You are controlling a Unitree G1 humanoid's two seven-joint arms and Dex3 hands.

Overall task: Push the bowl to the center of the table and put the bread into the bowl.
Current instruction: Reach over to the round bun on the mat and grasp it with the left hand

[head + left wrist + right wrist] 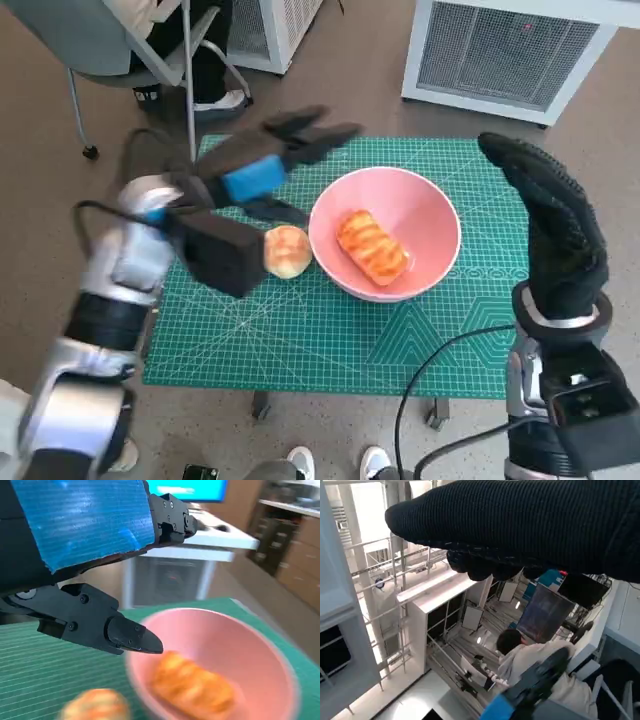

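Observation:
The round bread [287, 252] will come to rest tilted against the glazed roll when I lower it in, because the bowl's side [340, 266] slopes down toward the roll.
A pink bowl [430, 215] stands near the middle of the green cutting mat [300, 330], with a glazed bread roll [372, 247] lying inside it. A second, round bread [287, 251] lies on the mat just left of the bowl's rim. My left hand [262, 170] hovers above and behind that round bread, fingers spread, holding nothing. The left wrist view shows the bowl [260, 650], the roll [195, 687] in it and the round bread [97, 706] below the black fingers [125, 632]. My right hand [552, 225] is raised at the mat's right edge, fingers extended, empty.
A white grilled unit [505, 50] stands behind the table at the right, and a chair [130, 50] at the back left. Black cables [440, 370] hang near the table's front edge. A person [530, 662] shows in the right wrist view.

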